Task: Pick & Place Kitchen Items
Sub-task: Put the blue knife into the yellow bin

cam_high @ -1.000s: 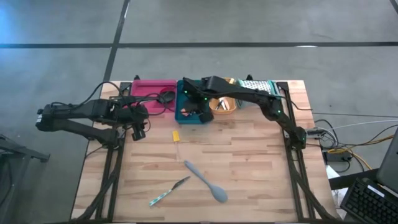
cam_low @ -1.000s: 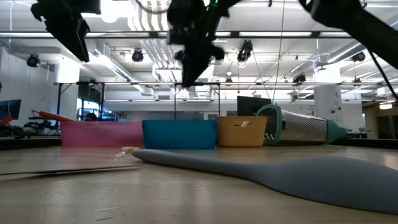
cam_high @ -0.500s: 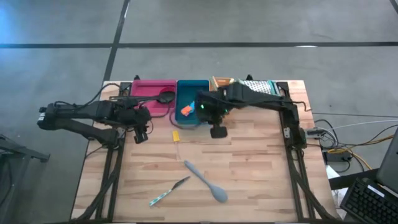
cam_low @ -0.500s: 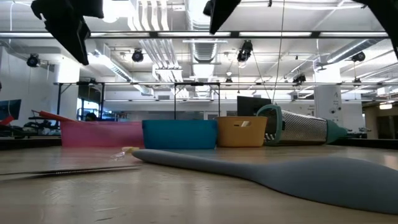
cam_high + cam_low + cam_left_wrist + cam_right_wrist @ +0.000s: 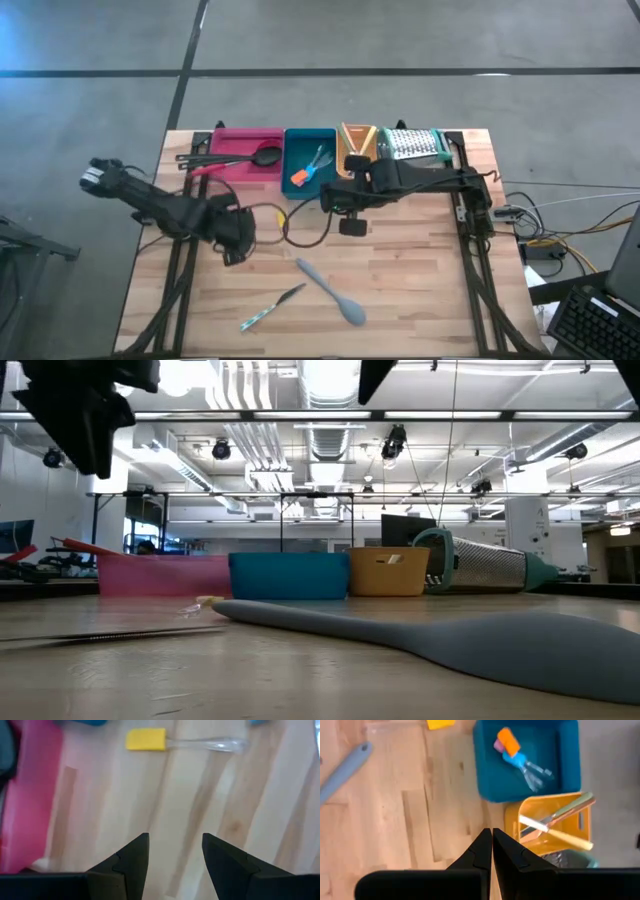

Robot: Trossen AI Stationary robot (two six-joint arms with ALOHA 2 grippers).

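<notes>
The small knife [image 5: 290, 294] is on the left gripper's side, far from the orange tray, so the left gripper should take its handle [image 5: 257, 318] and bring the knife to the right gripper.
A grey spoon [image 5: 330, 290] and a small knife with a patterned handle [image 5: 270, 308] lie flat on the wooden table's near half. A yellow-headed spatula with a clear handle [image 5: 172, 742] lies flat near the teal tray [image 5: 290, 150]. My left gripper [image 5: 175, 851] is open and empty above bare wood, to the left of and nearer than that spatula; it also shows in the high view [image 5: 238, 245]. My right gripper [image 5: 491, 845] is shut and empty above the table, just near of the teal and orange trays; it also shows in the high view [image 5: 352, 222].
The pink tray [image 5: 232, 140] holds black spoons. The teal tray holds orange, pink and blue small tools [image 5: 512, 752]. The orange tray [image 5: 580, 827] holds several utensils. A metal grater [image 5: 415, 145] lies at the far right. Cables on the arms loop above the table [image 5: 300, 235].
My right gripper has drawn back from over the teal tray toward the table's near edge and a little right; orange and blue tools now show in that tray. My left gripper has gone from beside the pink tray toward the near edge and right, nearer the yellow spatula.
</notes>
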